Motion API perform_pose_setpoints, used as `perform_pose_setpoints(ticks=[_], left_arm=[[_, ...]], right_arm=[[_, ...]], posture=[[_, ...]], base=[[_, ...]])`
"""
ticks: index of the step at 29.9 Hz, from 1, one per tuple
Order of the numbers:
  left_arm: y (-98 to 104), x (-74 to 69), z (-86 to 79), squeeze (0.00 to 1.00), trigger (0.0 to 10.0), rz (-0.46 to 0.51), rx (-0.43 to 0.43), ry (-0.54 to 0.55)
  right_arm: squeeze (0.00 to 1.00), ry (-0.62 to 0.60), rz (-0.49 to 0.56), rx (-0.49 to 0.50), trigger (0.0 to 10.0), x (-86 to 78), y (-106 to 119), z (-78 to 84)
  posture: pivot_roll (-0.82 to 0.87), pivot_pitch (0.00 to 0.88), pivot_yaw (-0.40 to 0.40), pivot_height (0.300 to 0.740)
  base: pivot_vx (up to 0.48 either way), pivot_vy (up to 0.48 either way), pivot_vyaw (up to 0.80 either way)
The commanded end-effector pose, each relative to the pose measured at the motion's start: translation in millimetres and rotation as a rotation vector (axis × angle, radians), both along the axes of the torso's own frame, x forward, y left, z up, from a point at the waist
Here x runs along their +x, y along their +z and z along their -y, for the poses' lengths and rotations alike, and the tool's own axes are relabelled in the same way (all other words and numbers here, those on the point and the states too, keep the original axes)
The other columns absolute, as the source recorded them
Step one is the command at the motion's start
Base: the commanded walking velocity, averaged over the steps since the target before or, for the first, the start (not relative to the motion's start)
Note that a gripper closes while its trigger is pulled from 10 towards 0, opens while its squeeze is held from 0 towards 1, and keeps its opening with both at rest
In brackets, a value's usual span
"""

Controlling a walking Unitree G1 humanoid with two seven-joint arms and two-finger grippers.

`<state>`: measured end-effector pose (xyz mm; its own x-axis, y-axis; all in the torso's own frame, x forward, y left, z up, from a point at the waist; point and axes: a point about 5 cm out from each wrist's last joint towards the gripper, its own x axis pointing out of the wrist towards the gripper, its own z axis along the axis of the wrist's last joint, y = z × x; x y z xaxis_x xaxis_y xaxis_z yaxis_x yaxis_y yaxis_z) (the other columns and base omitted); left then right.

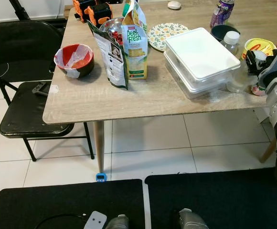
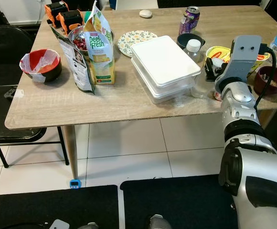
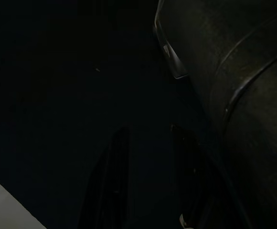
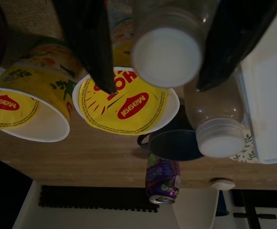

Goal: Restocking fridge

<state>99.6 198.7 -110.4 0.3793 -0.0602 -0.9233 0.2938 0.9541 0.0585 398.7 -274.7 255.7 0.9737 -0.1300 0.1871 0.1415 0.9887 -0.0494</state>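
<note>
My right gripper has its two black fingers on either side of only the white-capped top (image 4: 167, 57), so the clear plastic bottle (image 1: 240, 80) will tilt between them when I carry it.
My right gripper (image 2: 209, 70) reaches over the right end of the wooden table (image 2: 105, 102). It is open, and its two black fingers (image 4: 88, 43) straddle a clear plastic bottle with a white cap (image 4: 166, 56). A small gap shows beside one finger. That bottle's clear body (image 2: 200, 87) stands just right of the stacked white lidded containers (image 2: 163, 62). A second white-capped bottle (image 2: 192, 47) stands behind it. A Peel Fresh carton (image 1: 135, 43) stands upright mid-table. My left gripper (image 3: 148, 181) hangs idle in the dark.
Two yellow Maggi cups (image 4: 124, 102) (image 4: 26, 95), a dark mug (image 2: 188, 38) and a purple can (image 2: 190, 19) crowd the table beyond the bottle. A maroon bowl (image 2: 272, 78) sits at the right. A red bowl (image 1: 74, 59), a printed bag (image 1: 111, 52), a black chair (image 1: 28, 109) and floor mats (image 1: 215, 200) lie leftward and below.
</note>
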Motion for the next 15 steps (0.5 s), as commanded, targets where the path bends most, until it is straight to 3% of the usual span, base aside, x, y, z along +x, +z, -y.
perform_pose_setpoints(ticks=[1,10,15], left_arm=[[-4,-12.5,8.0,0.00,10.0,-0.035,-0.025,-0.003],[-4,-10.9,9.4,0.00,10.0,-0.033,-0.027,-0.002],[-3,-3.5,11.8,0.00,10.0,-0.020,-0.029,0.002]], right_arm=[[0.00,0.000,-0.041,0.014,0.0,0.4,-8,-0.4],[0.00,0.007,-0.042,0.046,0.0,1.6,-7,-2.2],[0.00,0.048,0.029,0.098,0.0,2.6,6,-4.7]], posture=[[0.03,0.217,-0.021,0.740],[0.02,0.210,-0.023,0.740],[0.02,0.180,-0.027,0.740]], base=[[0.000,0.000,0.00],[0.000,0.000,0.00],[0.000,0.000,0.00]])
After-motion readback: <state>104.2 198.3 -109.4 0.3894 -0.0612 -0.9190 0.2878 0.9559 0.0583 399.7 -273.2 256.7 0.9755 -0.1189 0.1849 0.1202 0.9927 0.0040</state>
